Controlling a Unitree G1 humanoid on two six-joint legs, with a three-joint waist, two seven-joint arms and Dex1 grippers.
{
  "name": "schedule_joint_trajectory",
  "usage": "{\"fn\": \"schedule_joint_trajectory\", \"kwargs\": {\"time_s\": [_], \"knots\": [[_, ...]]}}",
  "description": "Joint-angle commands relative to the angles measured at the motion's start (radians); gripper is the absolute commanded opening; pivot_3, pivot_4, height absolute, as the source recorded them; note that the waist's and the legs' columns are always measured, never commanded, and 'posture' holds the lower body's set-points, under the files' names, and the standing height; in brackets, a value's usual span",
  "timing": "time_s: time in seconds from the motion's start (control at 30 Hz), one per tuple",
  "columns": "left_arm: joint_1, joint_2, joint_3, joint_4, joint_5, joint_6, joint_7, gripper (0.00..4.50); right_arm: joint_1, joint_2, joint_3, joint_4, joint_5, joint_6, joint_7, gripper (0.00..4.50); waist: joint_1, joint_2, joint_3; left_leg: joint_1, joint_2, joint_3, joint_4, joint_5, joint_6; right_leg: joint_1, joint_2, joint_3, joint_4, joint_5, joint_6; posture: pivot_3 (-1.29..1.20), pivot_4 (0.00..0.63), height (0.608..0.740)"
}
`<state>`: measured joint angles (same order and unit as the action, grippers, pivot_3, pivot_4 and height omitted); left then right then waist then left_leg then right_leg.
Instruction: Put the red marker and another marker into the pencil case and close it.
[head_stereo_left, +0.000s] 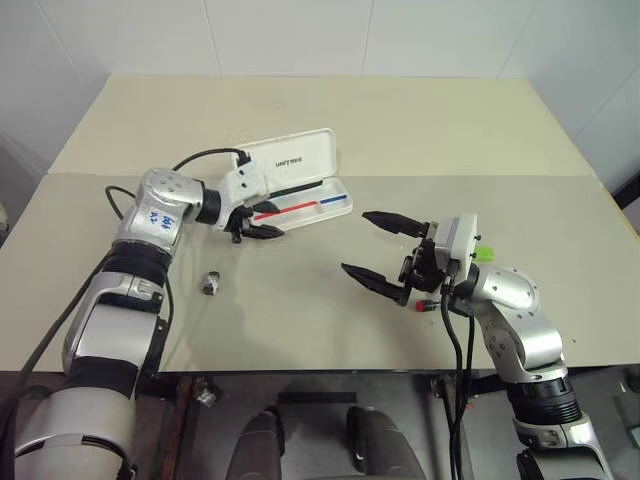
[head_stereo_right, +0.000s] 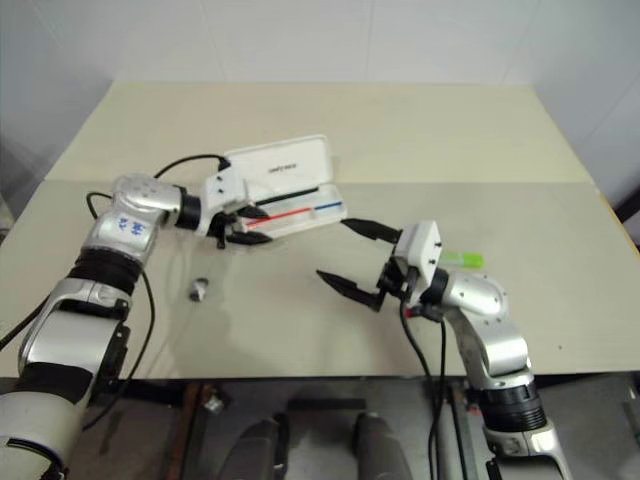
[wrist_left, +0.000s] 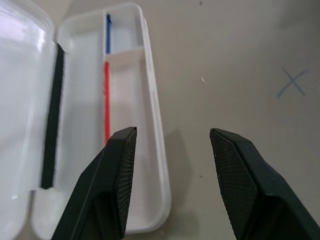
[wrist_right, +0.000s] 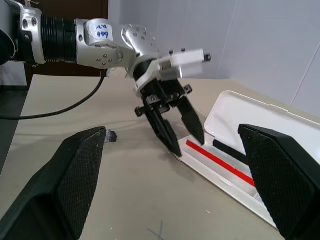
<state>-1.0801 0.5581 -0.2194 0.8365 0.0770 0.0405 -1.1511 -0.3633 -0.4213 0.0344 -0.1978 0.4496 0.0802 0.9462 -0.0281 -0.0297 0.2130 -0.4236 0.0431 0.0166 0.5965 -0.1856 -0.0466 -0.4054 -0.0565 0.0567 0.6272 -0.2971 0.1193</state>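
My gripper will pull the pencil case's near side, and the pencil case's lid (head_stereo_left: 298, 157) will stay open and follow, as it leans back behind the black strip (head_stereo_left: 297, 188).
The white pencil case (head_stereo_left: 312, 207) lies open on the table, its lid (head_stereo_left: 295, 158) standing up behind the tray. A red and blue line (wrist_left: 106, 95) runs along the tray, and a black strip (wrist_left: 52, 117) lies by the hinge. My left gripper (head_stereo_left: 262, 232) is open and empty, its fingertips (wrist_left: 124, 145) at the case's left end, over the near rim. My right gripper (head_stereo_left: 355, 242) hangs wide open and empty above the table, right of the case. The light green marker (head_stereo_right: 462, 259) lies behind my right wrist. A small red tip (head_stereo_left: 428, 305), apparently the red marker, peeks out under that wrist.
A small dark object (head_stereo_left: 211, 284) lies on the table near my left forearm. A blue cross (wrist_left: 291, 82) is drawn on the tabletop. The beige table (head_stereo_left: 400, 130) has open surface behind the case and between the arms; its front edge runs close to me.
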Motion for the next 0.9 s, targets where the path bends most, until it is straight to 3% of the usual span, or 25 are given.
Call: {"fn": "schedule_joint_trajectory", "kwargs": {"time_s": [0.03,0.47,0.57,0.73,0.9], "knots": [[-0.003,-0.005,-0.004,0.008,0.017,0.01,0.007,2.52,0.012,-0.014,-0.023,-0.053,0.009,-0.011,-0.01,4.5,0.001,0.0,0.0,0.0,0.0,0.0,0.0,0.0,0.0,0.0,0.0,0.0,0.0,0.0,0.0,0.0,0.15,0.74],[-0.031,-0.048,-0.005,0.132,0.058,0.034,0.033,2.52,0.004,-0.053,-0.032,-0.063,0.022,0.0,0.002,4.5,0.001,0.0,0.0,0.0,0.0,0.0,0.001,0.0,0.0,-0.001,0.0,0.001,0.001,0.0,0.0,0.0,0.15,0.74],[-0.034,-0.051,0.003,0.167,0.057,0.025,0.044,1.88,-0.001,-0.059,-0.034,-0.067,0.024,0.002,0.004,4.5,0.0,0.0,0.0,0.0,0.0,0.0,0.001,0.0,0.0,-0.001,0.0,0.001,0.001,0.0,0.0,0.0,0.15,0.74],[-0.04,-0.056,0.006,0.187,0.058,0.004,0.049,0.2,-0.005,-0.081,-0.041,-0.065,0.032,0.006,0.019,4.5,0.001,0.0,0.0,0.0,0.0,0.001,0.001,0.0,0.0,-0.001,0.0,0.001,0.001,0.0,0.0,0.0,0.15,0.74],[-0.038,-0.055,0.009,0.18,0.05,-0.023,0.024,0.04,-0.02,-0.099,-0.043,-0.052,0.041,0.007,0.037,4.5,0.001,0.0,0.0,0.0,0.0,0.001,0.001,0.0,0.0,-0.001,0.0,0.001,0.001,0.0,0.0,0.0,0.15,0.74]]}}
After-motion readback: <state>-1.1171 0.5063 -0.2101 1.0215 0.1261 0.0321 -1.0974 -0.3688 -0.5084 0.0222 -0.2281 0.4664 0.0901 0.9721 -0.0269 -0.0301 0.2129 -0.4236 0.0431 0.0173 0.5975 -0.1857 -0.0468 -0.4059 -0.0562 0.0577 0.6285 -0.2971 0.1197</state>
